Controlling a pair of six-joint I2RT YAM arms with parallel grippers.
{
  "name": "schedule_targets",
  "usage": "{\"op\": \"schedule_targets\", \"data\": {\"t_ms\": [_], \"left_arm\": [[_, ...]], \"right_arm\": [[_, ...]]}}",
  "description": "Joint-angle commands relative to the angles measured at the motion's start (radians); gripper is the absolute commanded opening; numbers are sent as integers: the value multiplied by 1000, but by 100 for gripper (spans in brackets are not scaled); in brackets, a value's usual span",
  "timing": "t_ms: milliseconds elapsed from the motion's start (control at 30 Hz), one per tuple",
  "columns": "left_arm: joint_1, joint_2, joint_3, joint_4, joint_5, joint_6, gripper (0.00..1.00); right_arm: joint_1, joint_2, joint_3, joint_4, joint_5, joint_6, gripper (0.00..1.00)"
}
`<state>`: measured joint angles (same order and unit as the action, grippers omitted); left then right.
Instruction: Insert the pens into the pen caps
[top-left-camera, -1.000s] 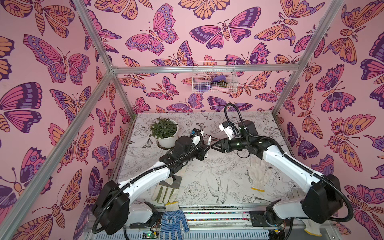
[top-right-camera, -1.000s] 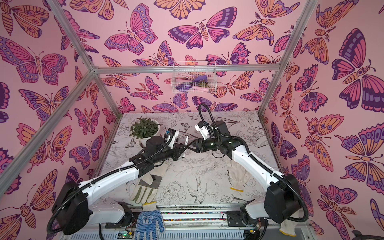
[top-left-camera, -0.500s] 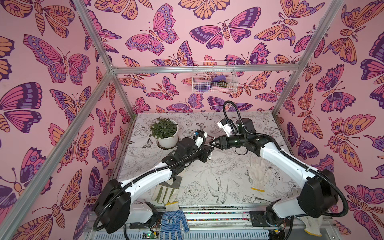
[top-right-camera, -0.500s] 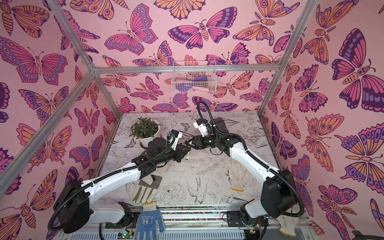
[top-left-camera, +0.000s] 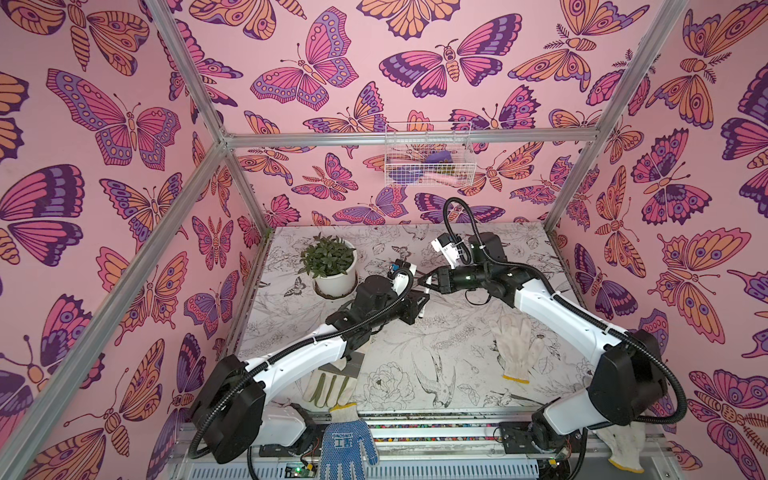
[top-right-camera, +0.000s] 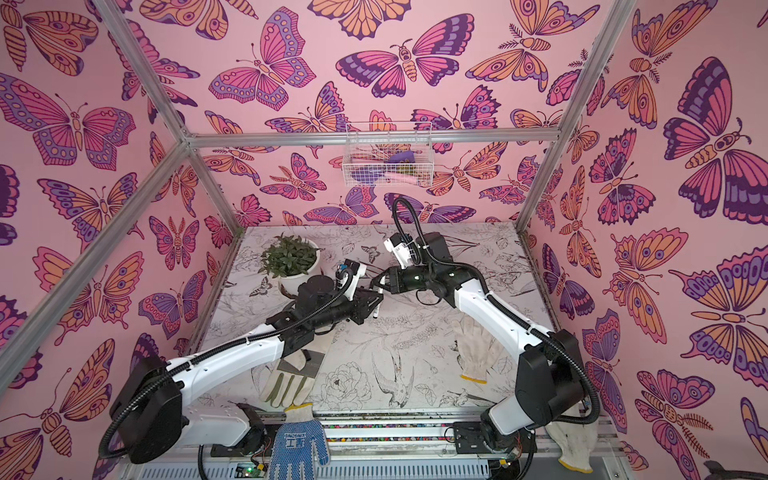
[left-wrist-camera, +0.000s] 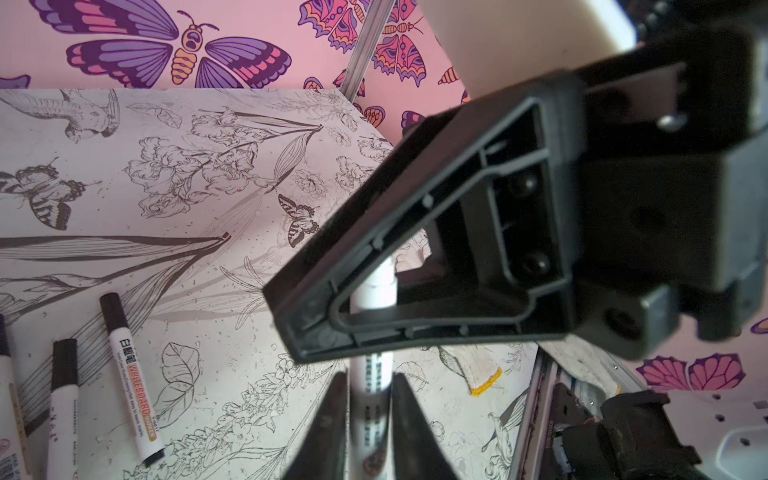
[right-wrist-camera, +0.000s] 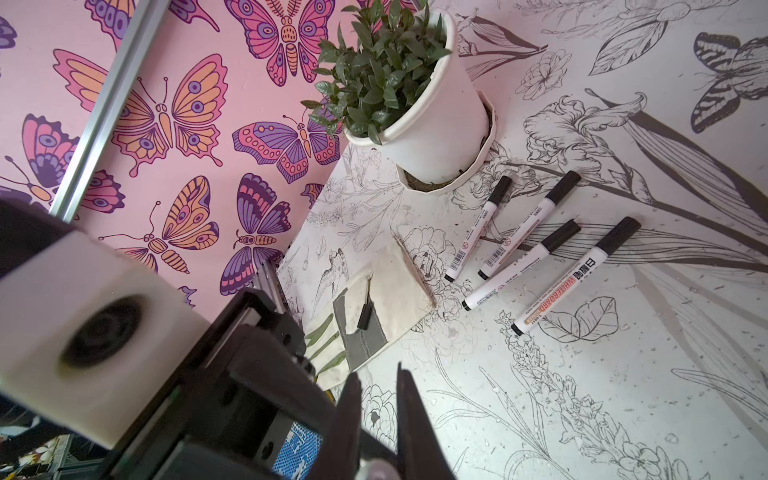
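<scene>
A black pen cap (right-wrist-camera: 365, 315) rests on the cream and green glove while my left gripper holds the white pen (left-wrist-camera: 372, 412), so my right gripper should get that cap first.
One white pen (left-wrist-camera: 372, 374) stands between the fingers of my left gripper (left-wrist-camera: 369, 376), which is shut on it. In both top views its white lower end (top-left-camera: 421, 315) (top-right-camera: 376, 312) hangs below the left gripper (top-left-camera: 419, 298). My right gripper (top-left-camera: 425, 284) (right-wrist-camera: 377, 372) reaches across the pen's upper part, jaws narrow, with a pale round end between them at their base. One right finger (left-wrist-camera: 415, 257) hides the pen's top, so a cap there cannot be told. Several pens (right-wrist-camera: 521, 270) (left-wrist-camera: 129, 374) lie on the table with black pen caps (right-wrist-camera: 619, 239) on them.
A white plant pot (top-left-camera: 336, 282) stands at the back left. A cream and green glove (right-wrist-camera: 374, 291) with a small black piece (right-wrist-camera: 364, 316) lies near the front left, a white glove (top-left-camera: 515, 345) at the right, a blue one (top-left-camera: 347, 444) over the front rail. A wire basket (top-left-camera: 428, 153) hangs on the back wall.
My right gripper has moved left onto the pen's upper part and its jaws have narrowed. The left gripper has shifted a little right and lower with the pen.
</scene>
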<state>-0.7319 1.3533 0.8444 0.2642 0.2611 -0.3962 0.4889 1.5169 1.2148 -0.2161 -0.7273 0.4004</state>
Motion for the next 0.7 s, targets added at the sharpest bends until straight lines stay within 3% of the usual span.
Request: {"op": "schedule_targets", "data": {"t_ms": [0,333,367,467,567,600,667], "left_arm": [[0,33,-2,26,-10,5,34],[0,47,16,38,-8,14,23],[0,45,18,39,-6,18,20],[3,30,11,42,-21,16,0],[23,-12,-26,40,-105,-31,0],[40,-40,-49,27,-159,-67,0],[74,-137,-111,-22,-313,-149,0]], "right_arm": [[2,-22,28,35,-24,24,0],[2,-30,17,30,-25,21,0],[2,-30,18,21,-21,16,0],[2,-30,21,-1,-7,-4,0],[2,-42,25,-6,1,-22,38],[3,-52,23,-1,3,-32,45],[9,-66,12,19,12,-47,51]]}}
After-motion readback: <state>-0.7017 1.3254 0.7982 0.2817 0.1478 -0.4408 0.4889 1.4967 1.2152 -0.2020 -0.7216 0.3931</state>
